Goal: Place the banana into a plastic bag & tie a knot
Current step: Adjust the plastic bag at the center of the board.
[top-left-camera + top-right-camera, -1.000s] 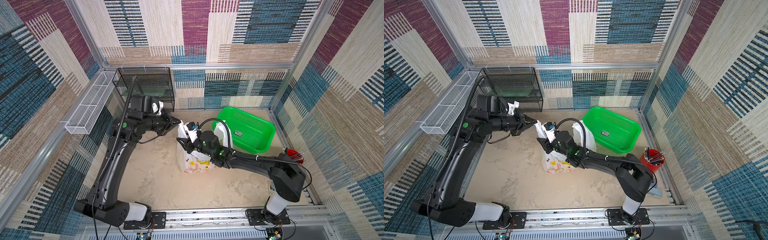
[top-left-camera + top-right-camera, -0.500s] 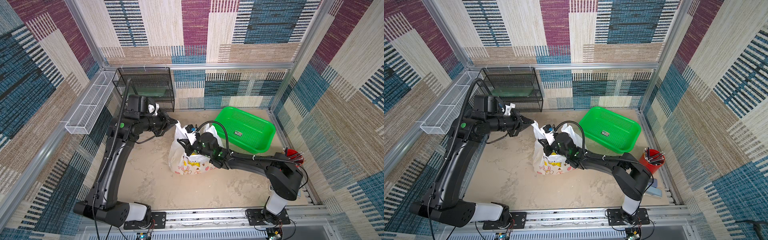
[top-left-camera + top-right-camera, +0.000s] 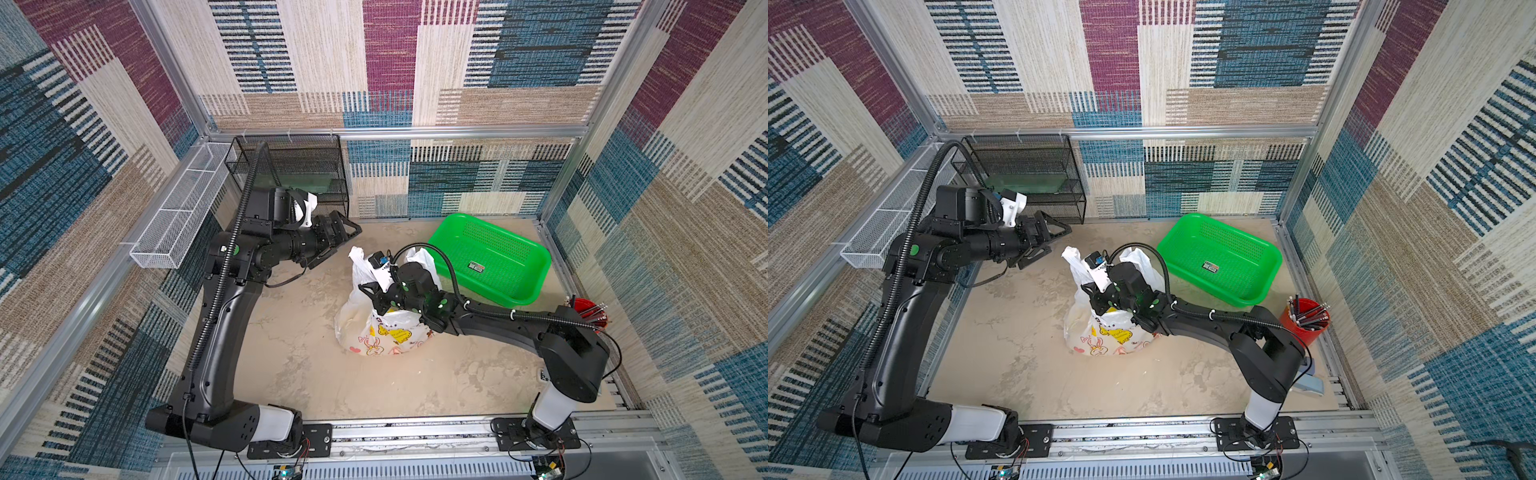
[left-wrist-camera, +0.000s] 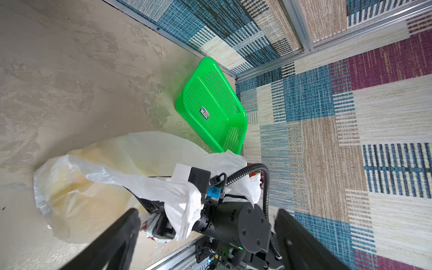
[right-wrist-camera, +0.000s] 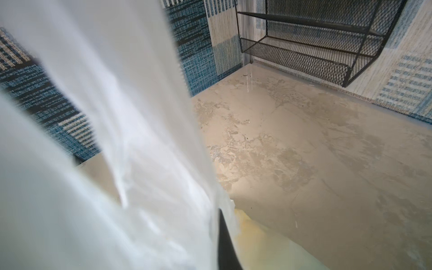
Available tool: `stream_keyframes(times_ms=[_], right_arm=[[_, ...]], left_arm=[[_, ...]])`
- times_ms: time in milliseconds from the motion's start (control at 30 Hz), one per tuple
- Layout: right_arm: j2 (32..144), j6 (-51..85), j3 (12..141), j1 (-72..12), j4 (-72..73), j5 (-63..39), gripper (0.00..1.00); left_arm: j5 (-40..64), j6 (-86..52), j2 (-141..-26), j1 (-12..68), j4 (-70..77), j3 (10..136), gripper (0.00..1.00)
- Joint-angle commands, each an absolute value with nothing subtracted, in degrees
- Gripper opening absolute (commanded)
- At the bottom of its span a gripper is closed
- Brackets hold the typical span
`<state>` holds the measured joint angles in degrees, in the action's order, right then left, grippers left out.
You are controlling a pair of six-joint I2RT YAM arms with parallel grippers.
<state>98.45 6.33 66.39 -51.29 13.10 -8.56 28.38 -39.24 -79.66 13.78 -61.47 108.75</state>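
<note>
The plastic bag's handle (image 3: 422,260) by the green basket is standing behind my right gripper's wrist. Next, my right gripper moves away before my left gripper takes that handle (image 3: 1137,259).
The plastic bag (image 3: 374,332) (image 3: 1096,332) sits slumped on the table, its cartoon prints facing the front. One white handle strip (image 3: 358,259) stands up and drapes over the right wrist camera, filling much of the right wrist view as white film (image 5: 117,140). My right gripper (image 3: 371,291) (image 3: 1097,292) is shut on the bag's upper part; only one dark finger (image 5: 224,243) shows there. My left gripper (image 3: 337,243) (image 3: 1049,245) (image 4: 207,211) is open and empty, behind and to the left of the bag. The banana is hidden; a yellowish shade (image 4: 70,187) shows through the bag. No knot is in view.
A green basket (image 3: 490,257) lies at the back right, close behind the bag. A black wire rack (image 3: 291,174) stands in the back left corner, with a white wire basket (image 3: 178,216) on the left wall. A red cup of pens (image 3: 590,311) stands at the right edge.
My left gripper has opened, let go of the bag's handle and drawn back to the left. The bag has sunk and spread on the table. The right gripper has stayed shut.
</note>
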Motion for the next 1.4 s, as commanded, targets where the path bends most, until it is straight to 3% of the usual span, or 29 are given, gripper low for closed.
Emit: stream_keyframes(times_ms=[0, 67, 100, 200, 233, 400, 567, 800, 967, 1133, 1367], right_arm=[[98.4, 5.7, 67.1, -51.2, 12.2, -9.5, 0.0], [98.5, 5.5, 67.9, -51.2, 11.5, -10.0, 0.02], [98.2, 5.5, 68.5, -51.2, 11.0, -10.0, 0.13], [96.3, 5.1, 71.2, -51.9, 8.4, -7.5, 0.62], [95.3, 4.6, 72.1, -52.3, 7.8, -6.4, 0.7], [90.0, 3.4, 77.7, -53.2, 1.4, -2.5, 0.91], [86.1, 2.5, 82.7, -52.9, -6.3, 0.7, 0.98], [76.2, 4.8, 83.7, -47.8, -6.5, 6.5, 0.98], [66.7, 7.0, 75.8, -39.7, -9.1, 6.3, 0.97], [57.2, 7.6, 65.5, -34.1, -9.7, 4.0, 0.97], [54.4, 6.4, 61.7, -34.1, -13.1, -1.9, 0.95]], left_arm=[[24.3, -33.5, -78.3, 14.2, -60.8, 109.8, 0.9], [23.1, -30.8, -77.4, 14.5, -60.7, 110.0, 0.89], [23.0, -29.9, -77.1, 14.6, -60.6, 109.9, 0.89], [23.8, -28.8, -76.1, 14.9, -60.0, 109.8, 0.86], [23.9, -28.7, -76.0, 15.0, -60.0, 109.9, 0.85], [22.0, -27.2, -75.8, 16.1, -59.8, 112.7, 0.84], [19.7, -24.0, -75.9, 17.4, -58.7, 116.2, 0.84], [21.6, -16.9, -79.1, 25.4, -56.4, 117.7, 0.83], [17.7, -9.8, -83.3, 34.1, -56.1, 118.5, 0.8], [16.3, -5.8, -87.0, 37.4, -57.4, 119.1, 0.8], [9.4, -3.3, -87.3, 39.1, -61.9, 116.7, 0.69]])
